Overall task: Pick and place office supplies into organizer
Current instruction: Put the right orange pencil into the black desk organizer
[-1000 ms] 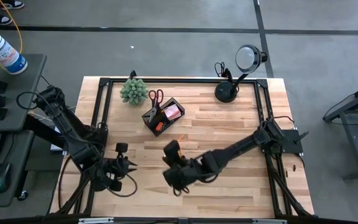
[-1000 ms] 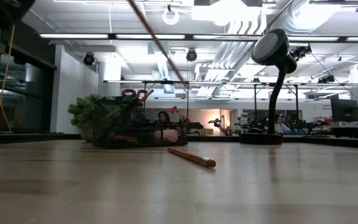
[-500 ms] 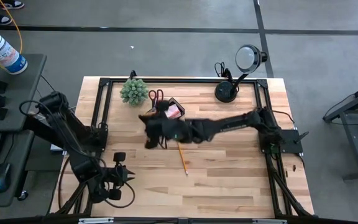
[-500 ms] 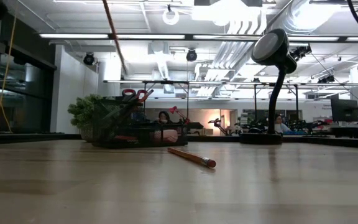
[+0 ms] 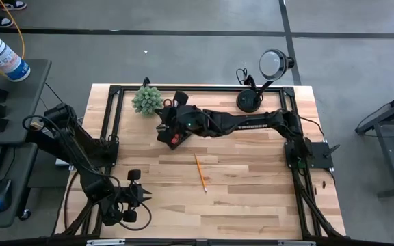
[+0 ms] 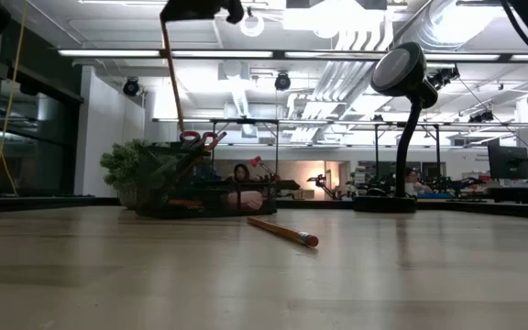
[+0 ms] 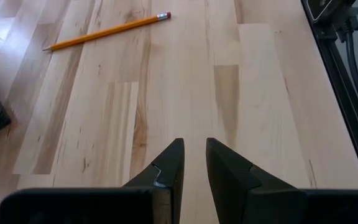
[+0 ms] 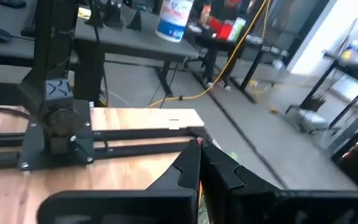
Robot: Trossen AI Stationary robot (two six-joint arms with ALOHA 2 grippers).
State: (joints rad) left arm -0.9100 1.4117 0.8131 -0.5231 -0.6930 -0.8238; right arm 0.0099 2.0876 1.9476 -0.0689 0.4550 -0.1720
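Note:
My right gripper should keep lowering the orange pencil [image 6: 172, 78], which hangs almost upright over the black organizer [image 6: 178, 183], until the pencil's lower end is inside, then let go.
My right gripper [image 5: 164, 125] hangs over the black organizer [image 5: 180, 131], shut on an orange pencil [image 6: 173, 78] that points down toward the organizer [image 6: 195, 188]. Red-handled scissors [image 6: 200, 139] stand in the organizer, and something pink [image 6: 246, 197] lies in it. A second pencil [image 5: 200, 172] lies flat on the table's middle and also shows in the left wrist view [image 7: 107, 31]. My left gripper [image 5: 139, 195] is near the front left corner, a little open, with nothing between its fingers [image 7: 191, 158]. My right gripper pinches the pencil near its upper end [image 6: 166, 29] between its two fingers, which come about level from the table's right side and lie across it. The pencil hangs nearly upright below the fingers. Its lower end [image 6: 182, 130] is just above the organizer's top.
A green spiky plant [image 5: 146, 100] stands left of the organizer at the far edge. A black round-headed lamp [image 5: 258, 82] stands at the far right. A black frame [image 5: 111, 123] runs along the table's edges. Bare wood lies around the loose pencil.
My right gripper has swung from the table's near middle toward the far edge, rising and rolling, to a place above the organizer. The pencil it carries has turned from slanted to nearly upright. My left gripper has sunk a little toward the near edge.

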